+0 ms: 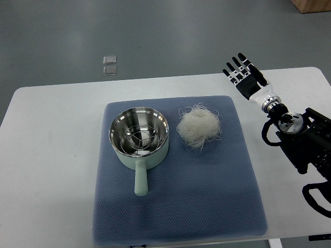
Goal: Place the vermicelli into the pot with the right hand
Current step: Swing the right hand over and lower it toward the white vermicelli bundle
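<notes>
My right fingers are pointing past the vermicelli toward the table's far edge point(214, 76), so next I turn my right gripper and lower its open fingers around the vermicelli point(199, 127).
A white nest of vermicelli point(198, 126) lies on the blue mat point(176, 206), just right of the pot. The pale green pot point(139, 136) has a steel inside with a wire rack in it, and its handle points toward the near edge. My right hand point(242, 74) hovers over the table's far right part, beyond and to the right of the vermicelli, fingers spread flat and holding nothing. No left arm shows.
The white table point(51, 155) carries the mat in its middle. My right arm's black housing point(305, 142) fills the right edge. Two small clear squares point(109, 65) lie on the grey floor beyond the table. A brown box corner point(313, 5) shows top right.
</notes>
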You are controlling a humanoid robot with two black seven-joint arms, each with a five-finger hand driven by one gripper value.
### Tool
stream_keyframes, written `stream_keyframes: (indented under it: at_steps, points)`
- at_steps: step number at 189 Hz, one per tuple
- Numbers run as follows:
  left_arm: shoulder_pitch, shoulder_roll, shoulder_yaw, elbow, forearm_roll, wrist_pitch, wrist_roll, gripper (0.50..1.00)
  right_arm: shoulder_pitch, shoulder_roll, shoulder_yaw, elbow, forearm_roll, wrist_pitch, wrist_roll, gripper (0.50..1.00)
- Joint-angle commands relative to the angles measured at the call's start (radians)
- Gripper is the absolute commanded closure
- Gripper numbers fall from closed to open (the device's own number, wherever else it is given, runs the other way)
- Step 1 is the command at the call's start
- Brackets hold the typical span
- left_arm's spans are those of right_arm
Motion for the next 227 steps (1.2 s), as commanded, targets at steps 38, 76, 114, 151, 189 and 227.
stream_keyframes:
  at_steps: [38, 76, 114, 151, 189, 227]
  points:
    - [0.001, 0.0, -0.006, -0.005, -0.001, 0.005, 0.001, 0.5, 0.02, -0.003, -0.009, 0.002, -0.029, 0.0, -0.001, 0.564]
    - [0.001, 0.0, -0.005, -0.005, -0.003, 0.005, 0.001, 0.5, 0.112, -0.035, -0.096, 0.002, -0.241, 0.0, -0.003, 0.566]
    - [0.001, 0.0, -0.003, -0.037, -0.005, 0.001, 0.001, 0.5, 0.221, -0.11, -0.233, 0.002, -0.491, 0.0, -0.005, 0.566]
    - [0.002, 0.0, -0.003, -0.062, -0.005, -0.005, 0.001, 0.5, 0.353, -0.164, -0.464, 0.003, -0.755, 0.0, 0.009, 0.566]
    - [0.002, 0.0, -0.002, -0.063, -0.005, -0.007, 0.001, 0.5, 0.477, -0.239, -0.675, 0.158, -0.963, 0.0, 0.052, 0.566]
    - [0.002, 0.0, -0.002, -0.086, -0.005, -0.007, 0.002, 0.5, 0.517, -0.341, -0.678, 0.474, -1.239, 0.0, 0.048, 0.566]
